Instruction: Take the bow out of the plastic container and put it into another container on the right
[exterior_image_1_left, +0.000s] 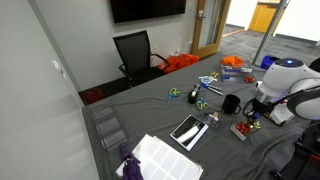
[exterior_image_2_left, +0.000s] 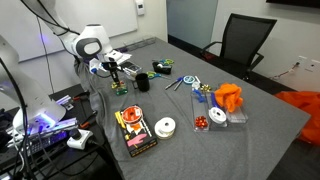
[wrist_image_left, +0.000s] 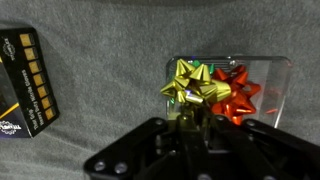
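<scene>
The robot's fingers grip just the near edge of the gold bow (wrist_image_left: 190, 103), so the gripper should open, rise clear, turn, and go down around the gold bow (wrist_image_left: 194, 83).
The gold bow (wrist_image_left: 193, 85) sits over the left part of the small clear plastic container (wrist_image_left: 262, 63), beside a red bow (wrist_image_left: 237, 97). My gripper (wrist_image_left: 192, 126) is right above the gold bow, with its fingers drawn together on the bow's near edge. In both exterior views the gripper (exterior_image_2_left: 118, 79) (exterior_image_1_left: 250, 117) hangs low over the small tub (exterior_image_2_left: 120, 89) (exterior_image_1_left: 243, 129). The dark rectangular box (exterior_image_2_left: 134, 131) with red and yellow items lies on the table nearby. It also shows in an exterior view (exterior_image_1_left: 281, 125), and its dark side edges into the wrist view (wrist_image_left: 25, 85).
A black mug (exterior_image_2_left: 141, 82) (exterior_image_1_left: 231, 103) stands close to the tub. A white round roll (exterior_image_2_left: 166, 126) lies beside the dark box. Scissors, an orange cloth (exterior_image_2_left: 229, 97) and clear bins (exterior_image_1_left: 110, 128) are spread over the grey table. A black chair (exterior_image_2_left: 240, 42) stands at the far end.
</scene>
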